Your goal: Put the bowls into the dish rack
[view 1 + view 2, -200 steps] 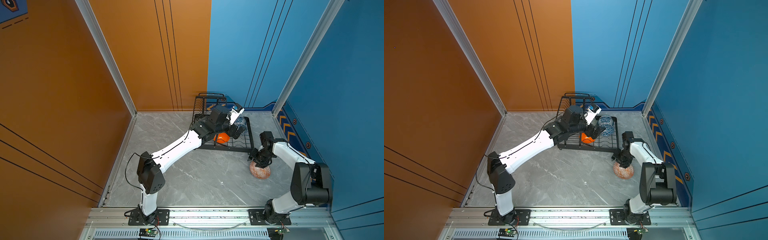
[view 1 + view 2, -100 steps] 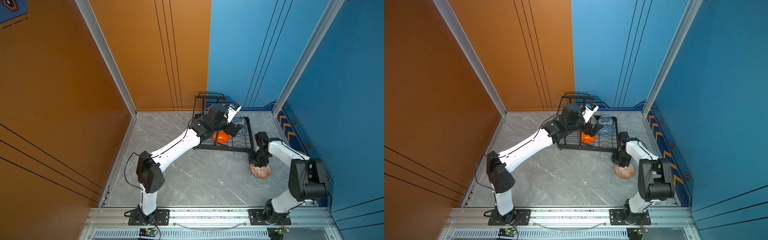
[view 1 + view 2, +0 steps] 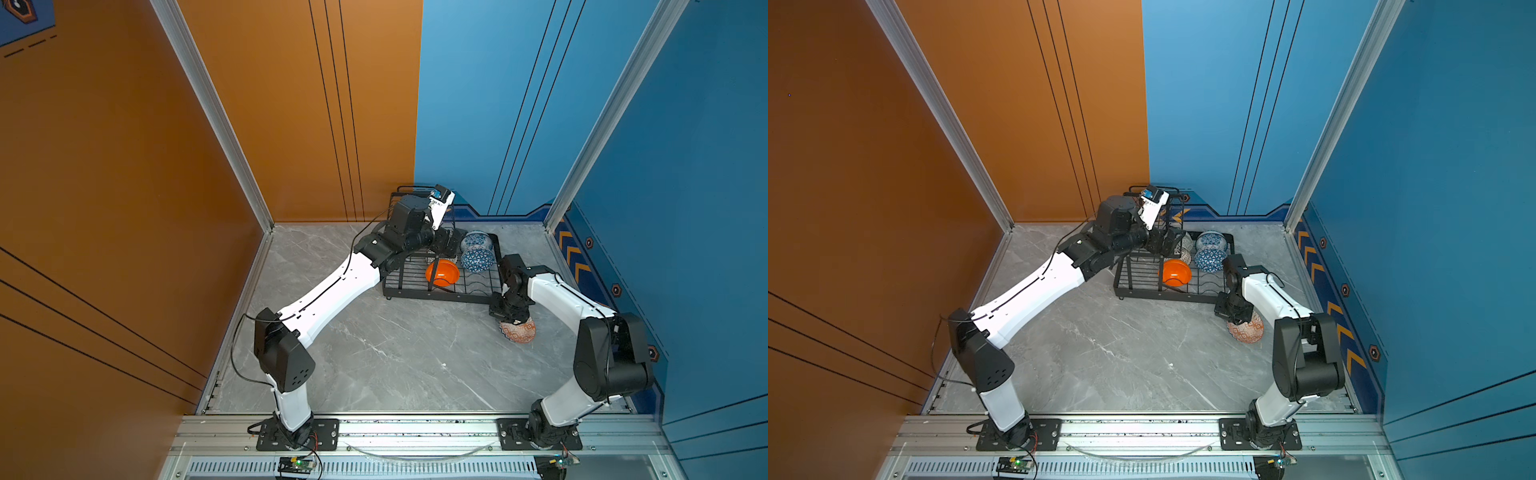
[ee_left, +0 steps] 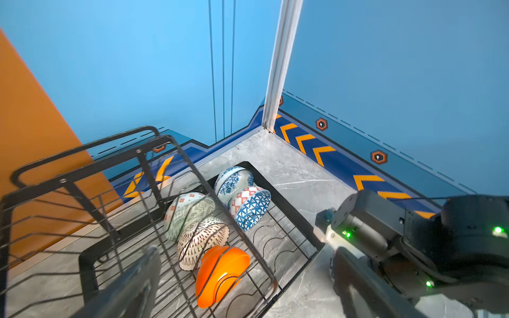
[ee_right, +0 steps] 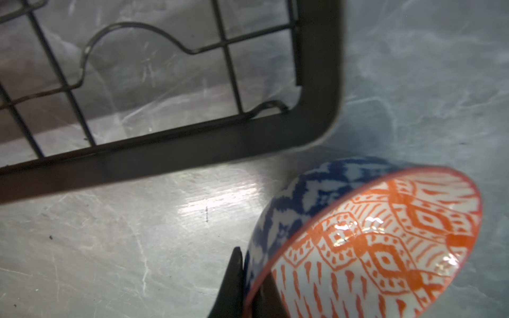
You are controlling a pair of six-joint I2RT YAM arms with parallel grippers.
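My right gripper should keep carrying the orange-red geometric bowl to the marble floor in front of the rack until the bowl's base rests flat, because that spot is clear.
The black wire dish rack stands at the back of the floor. On edge in its base tray are several bowls: plain orange, dark-lattice, pale-green, blue triangle and blue-floral. My left gripper hangs open and empty above them. The orange-red geometric bowl is tilted just off the floor beside the rack's near right corner. My right gripper is shut on its rim.
The rack's raised upper basket tier with its handle stands on the rack's left side, close to my left wrist. The blue wall with a chevron skirting runs just right of the orange-red geometric bowl. Grey marble floor lies in front.
My right gripper has shut on the rim of the orange-red geometric bowl. My left gripper has drawn up and back from the orange bowl, still open.
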